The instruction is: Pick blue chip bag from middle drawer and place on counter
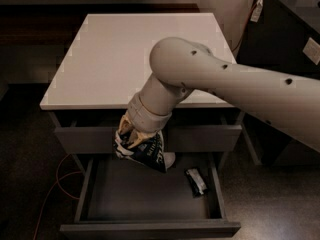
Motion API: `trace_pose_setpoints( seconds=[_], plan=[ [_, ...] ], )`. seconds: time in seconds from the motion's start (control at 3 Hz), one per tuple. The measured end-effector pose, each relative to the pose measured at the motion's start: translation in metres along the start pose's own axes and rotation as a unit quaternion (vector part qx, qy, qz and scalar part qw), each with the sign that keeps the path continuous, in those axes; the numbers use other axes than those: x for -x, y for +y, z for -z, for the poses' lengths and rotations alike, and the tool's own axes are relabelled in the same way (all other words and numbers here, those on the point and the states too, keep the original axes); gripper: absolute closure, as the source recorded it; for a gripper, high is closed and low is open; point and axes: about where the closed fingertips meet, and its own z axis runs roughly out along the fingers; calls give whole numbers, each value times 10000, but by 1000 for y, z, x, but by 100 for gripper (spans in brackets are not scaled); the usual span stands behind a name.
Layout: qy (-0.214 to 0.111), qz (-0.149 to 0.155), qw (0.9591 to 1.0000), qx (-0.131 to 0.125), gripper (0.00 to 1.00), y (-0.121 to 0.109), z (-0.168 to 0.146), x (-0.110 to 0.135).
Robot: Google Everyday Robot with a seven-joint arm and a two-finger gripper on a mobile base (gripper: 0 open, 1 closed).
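The blue chip bag hangs clear of the middle drawer and the white counter is empty, so my gripper keeps rising over the counter and lets go there.
The blue chip bag, dark navy with white lettering, hangs in the air above the open middle drawer, in front of the upper drawer's grey face. My gripper comes down from the big white arm and is shut on the bag's top, its fingers partly buried in the crumpled foil. The bag's lower corner points down toward the drawer floor without touching it. The white counter lies just behind and above the gripper, its front edge a little higher than the bag.
A small slim black packet lies on the drawer floor at the right. An orange cable loops on the floor to the left of the cabinet. A dark unit stands to the right, with a wall behind.
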Motion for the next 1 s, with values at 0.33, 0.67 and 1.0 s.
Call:
trace_pose_setpoints(
  seconds=[0.33,0.67,1.0],
  plan=[
    [-2,220,9997,66,100,-16,23,37],
    [17,322,9994,96,100,-27,41,52],
    [267,256,9992,145,100,-52,69,43]
  ],
)
